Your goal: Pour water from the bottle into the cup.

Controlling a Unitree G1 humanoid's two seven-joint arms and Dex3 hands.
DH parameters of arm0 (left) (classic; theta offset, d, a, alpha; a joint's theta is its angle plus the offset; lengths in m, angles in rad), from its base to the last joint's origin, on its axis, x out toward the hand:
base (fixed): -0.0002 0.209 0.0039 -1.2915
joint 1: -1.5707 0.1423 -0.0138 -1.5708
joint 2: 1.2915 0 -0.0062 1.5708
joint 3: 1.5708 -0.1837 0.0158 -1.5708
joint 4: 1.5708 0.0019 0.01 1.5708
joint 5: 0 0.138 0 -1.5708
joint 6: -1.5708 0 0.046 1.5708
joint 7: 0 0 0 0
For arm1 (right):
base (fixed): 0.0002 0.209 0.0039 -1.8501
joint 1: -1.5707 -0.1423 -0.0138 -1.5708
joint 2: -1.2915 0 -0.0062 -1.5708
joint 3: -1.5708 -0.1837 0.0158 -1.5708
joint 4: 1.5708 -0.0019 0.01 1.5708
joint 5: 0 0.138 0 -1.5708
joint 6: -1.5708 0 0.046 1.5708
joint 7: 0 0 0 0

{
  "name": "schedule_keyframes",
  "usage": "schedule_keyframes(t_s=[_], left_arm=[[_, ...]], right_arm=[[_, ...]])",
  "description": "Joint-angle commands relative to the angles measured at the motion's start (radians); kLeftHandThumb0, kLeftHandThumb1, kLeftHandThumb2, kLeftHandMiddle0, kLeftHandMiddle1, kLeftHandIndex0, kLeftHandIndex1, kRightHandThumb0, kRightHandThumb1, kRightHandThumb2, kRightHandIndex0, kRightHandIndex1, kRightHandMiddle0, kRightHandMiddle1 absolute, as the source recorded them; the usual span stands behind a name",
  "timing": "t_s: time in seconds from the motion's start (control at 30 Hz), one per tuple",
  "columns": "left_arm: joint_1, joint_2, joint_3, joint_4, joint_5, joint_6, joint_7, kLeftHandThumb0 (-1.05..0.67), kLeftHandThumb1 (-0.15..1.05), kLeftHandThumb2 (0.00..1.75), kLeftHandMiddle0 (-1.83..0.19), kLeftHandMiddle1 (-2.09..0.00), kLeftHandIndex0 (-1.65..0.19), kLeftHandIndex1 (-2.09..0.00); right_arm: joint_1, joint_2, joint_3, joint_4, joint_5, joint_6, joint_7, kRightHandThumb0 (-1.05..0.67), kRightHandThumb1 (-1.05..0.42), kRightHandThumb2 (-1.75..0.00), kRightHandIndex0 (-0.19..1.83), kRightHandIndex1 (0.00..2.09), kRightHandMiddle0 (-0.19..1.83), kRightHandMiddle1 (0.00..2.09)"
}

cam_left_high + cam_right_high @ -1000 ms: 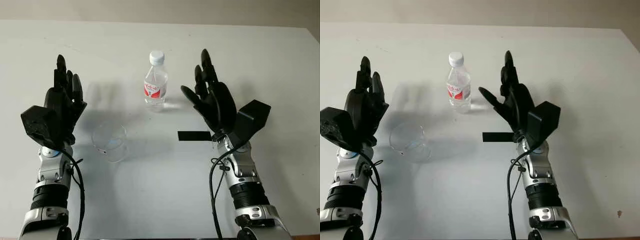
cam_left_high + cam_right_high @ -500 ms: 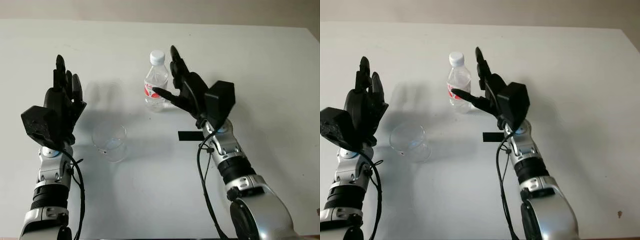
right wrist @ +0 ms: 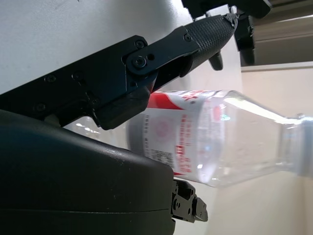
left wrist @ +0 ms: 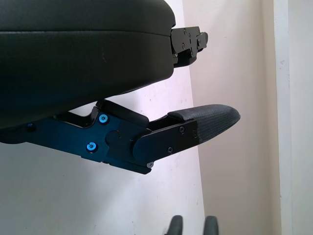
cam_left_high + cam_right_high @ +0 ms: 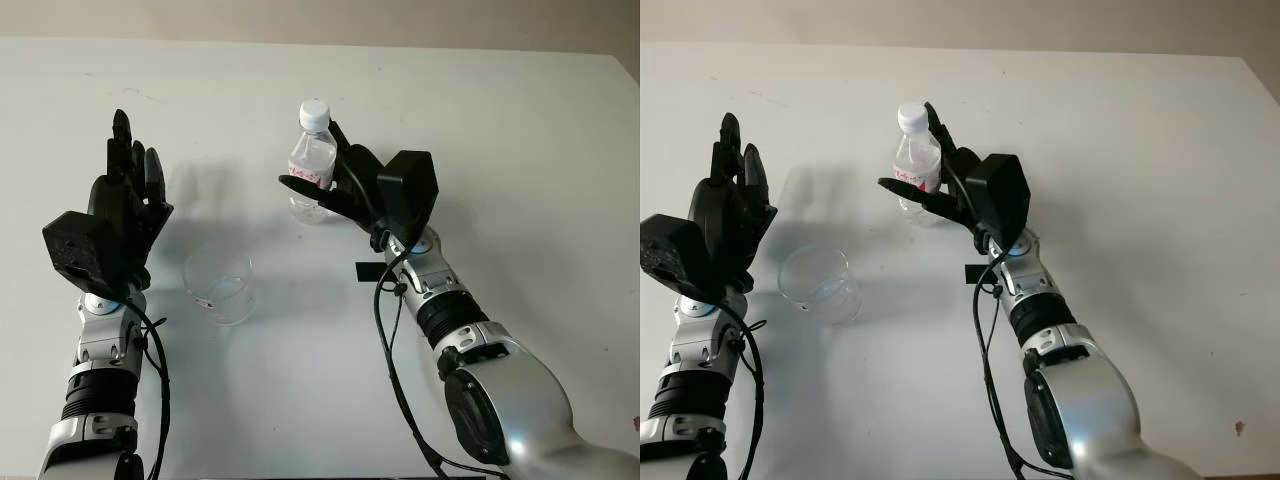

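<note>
The white cap (image 5: pixel 315 114) covers the bottle's opening, so the water should stay inside when the robot tips the clear water bottle (image 5: pixel 313 164) over the cup.
A clear water bottle (image 5: pixel 312 170) with a white cap and a red label stands upright at the middle of the white table (image 5: pixel 500 130). My right hand (image 5: pixel 310 156) has reached around it and is open. Its thumb (image 5: pixel 296 181) crosses the near side of the label and its fingers (image 5: pixel 338 140) stand behind the bottle. The right wrist view shows the bottle (image 3: pixel 210 142) between the thumb (image 3: pixel 195 34) and the palm. A clear empty cup (image 5: pixel 220 285) stands upright near and to the left of the bottle. My left hand (image 5: pixel 125 195) is open, raised left of the cup.
A short black strip (image 5: pixel 368 271) lies on the table under my right forearm. The table's far edge meets a beige wall (image 5: pixel 320 18).
My right hand has swung left and forward from beside the bottle until its thumb and fingers sit around it. The bottle, cup and left hand have not moved.
</note>
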Motion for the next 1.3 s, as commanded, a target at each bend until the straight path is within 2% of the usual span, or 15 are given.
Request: schedule_keyframes(t_s=[0.0, 0.2, 0.23, 0.3, 0.33, 0.37, 0.4, 0.43, 0.47, 0.53, 0.67, 0.93, 1.07, 1.27], left_arm=[[0.003, 0.003, -0.001, -0.008, 0.000, -0.006, 0.001, -0.71, 1.05, 0.70, 0.11, -0.05, 0.14, -0.05], [0.002, 0.001, -0.003, -0.005, 0.000, -0.014, 0.001, -0.71, 1.05, 0.70, 0.11, -0.05, 0.14, -0.05], [0.002, 0.000, -0.003, -0.006, -0.001, -0.013, 0.000, -0.71, 1.05, 0.70, 0.11, -0.05, 0.14, -0.05], [0.004, -0.001, -0.004, -0.012, -0.002, -0.007, 0.002, -0.71, 1.05, 0.70, 0.12, -0.05, 0.14, -0.05], [0.004, -0.002, -0.005, -0.013, -0.001, -0.007, 0.003, -0.71, 1.05, 0.70, 0.12, -0.05, 0.15, -0.05], [0.004, -0.002, -0.006, -0.012, 0.001, -0.009, 0.004, -0.71, 1.05, 0.70, 0.12, -0.05, 0.15, -0.05], [0.004, -0.002, -0.007, -0.010, 0.002, -0.012, 0.005, -0.71, 1.05, 0.70, 0.12, -0.05, 0.15, -0.05], [0.004, -0.001, -0.008, -0.007, 0.002, -0.015, 0.003, -0.71, 1.05, 0.70, 0.12, -0.05, 0.15, -0.05], [0.004, -0.002, -0.008, -0.004, 0.001, -0.018, 0.003, -0.71, 1.05, 0.71, 0.12, -0.05, 0.15, -0.05], [0.004, -0.002, -0.008, 0.000, -0.001, -0.022, 0.000, -0.70, 1.05, 0.71, 0.12, -0.05, 0.15, -0.05], [0.003, -0.007, -0.010, -0.002, -0.001, -0.018, 0.005, -0.70, 1.05, 0.71, 0.12, -0.05, 0.15, -0.05], [0.001, -0.009, -0.011, -0.004, 0.002, -0.022, 0.016, -0.70, 1.05, 0.70, 0.11, -0.05, 0.15, -0.05], [0.000, -0.006, -0.011, -0.001, 0.002, -0.022, 0.015, -0.70, 1.05, 0.70, 0.11, -0.06, 0.14, -0.06], [-0.003, -0.006, -0.012, -0.002, 0.003, -0.014, 0.016, -0.71, 1.05, 0.69, 0.09, -0.06, 0.13, -0.06]], right_arm=[[-0.036, 0.013, -0.004, 0.020, -0.002, -0.018, -0.006, -0.98, -0.91, -0.06, -0.19, 0.00, -0.19, 0.00], [-0.073, 0.051, -0.060, 0.062, 0.059, -0.012, 0.016, -0.82, -0.87, -0.04, -0.19, 0.00, -0.19, 0.00], [-0.078, 0.055, -0.069, 0.067, 0.068, -0.007, 0.021, -0.68, -0.86, -0.04, -0.09, 0.05, -0.09, 0.06], [-0.092, 0.058, -0.076, 0.082, 0.069, 0.001, 0.011, -0.55, -0.86, -0.05, 0.03, 0.12, 0.03, 0.13], [-0.097, 0.056, -0.071, 0.090, 0.058, -0.009, 0.000, -0.47, -0.87, -0.05, 0.05, 0.44, 0.02, 0.50], [-0.102, 0.054, -0.066, 0.098, 0.046, -0.019, -0.010, -0.40, -0.88, -0.05, -0.07, 1.20, -0.09, 1.27], [-0.106, 0.051, -0.059, 0.105, 0.032, -0.030, -0.017, -0.36, -0.89, -0.05, -0.03, 1.58, -0.07, 1.64], [-0.110, 0.047, -0.051, 0.110, 0.017, -0.040, -0.017, -0.34, -0.90, -0.06, 0.06, 1.83, 0.01, 1.86], [-0.114, 0.040, -0.038, 0.115, -0.002, -0.052, -0.012, -0.34, -0.91, -0.06, 0.26, 1.99, 0.16, 2.00], [-0.120, 0.028, -0.018, 0.121, -0.030, -0.067, 0.012, -0.32, -0.94, -0.06, 0.49, 2.07, 0.35, 2.07], [-0.130, 0.005, 0.013, 0.124, -0.065, -0.069, 0.084, -0.27, -1.00, -0.06, 0.91, 2.09, 0.62, 2.09], [-0.131, -0.027, 0.084, 0.116, -0.164, -0.113, 0.052, -0.23, -1.04, -0.06, 0.99, 2.09, 0.79, 2.09], [-0.129, -0.029, 0.085, 0.112, -0.175, -0.135, 0.019, -0.20, -1.05, -0.10, 1.00, 2.09, 0.87, 2.09], [-0.138, -0.058, 0.114, 0.079, -0.234, -0.218, -0.099, -0.15, -1.05, -0.15, 0.98, 2.09, 0.87, 2.09]])
